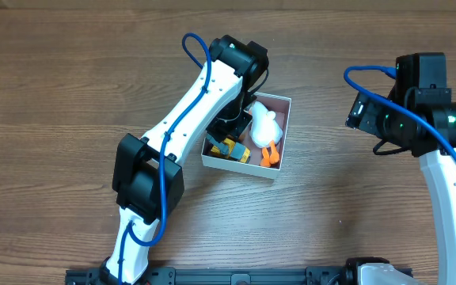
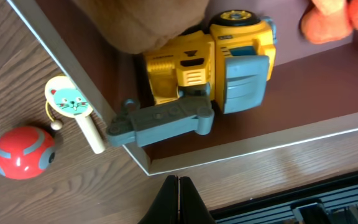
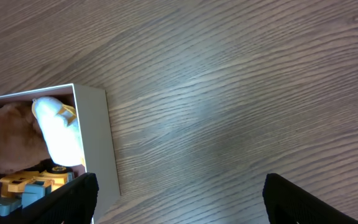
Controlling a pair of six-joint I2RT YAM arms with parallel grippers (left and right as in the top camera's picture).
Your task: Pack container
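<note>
I go on pushing inward with my left gripper, its closed fingers facing the digger's arm [image 2: 161,122] over the container's rim [image 2: 137,155], until the arm sits inside.
The container [image 1: 284,119], a white box with a pink inside, sits mid-table. It holds a white duck toy [image 1: 263,125] with orange feet, a yellow toy digger [image 1: 234,150] and a brown plush. In the left wrist view the digger [image 2: 210,62] lies by the container's corner [image 2: 260,146], and its blue-grey arm [image 2: 160,118] reaches over the rim. My left gripper [image 2: 178,186] is shut and empty, over the left side of the container. My right gripper [image 3: 179,186] is wide open and empty over bare table to the right of the container [image 3: 98,143].
A red ball with grey stripes [image 2: 22,152] and a small cat-face paddle toy [image 2: 67,102] lie on the wood table just outside the container's wall. The left arm [image 1: 188,103] hides them in the overhead view. A black rail [image 1: 244,275] runs along the front edge.
</note>
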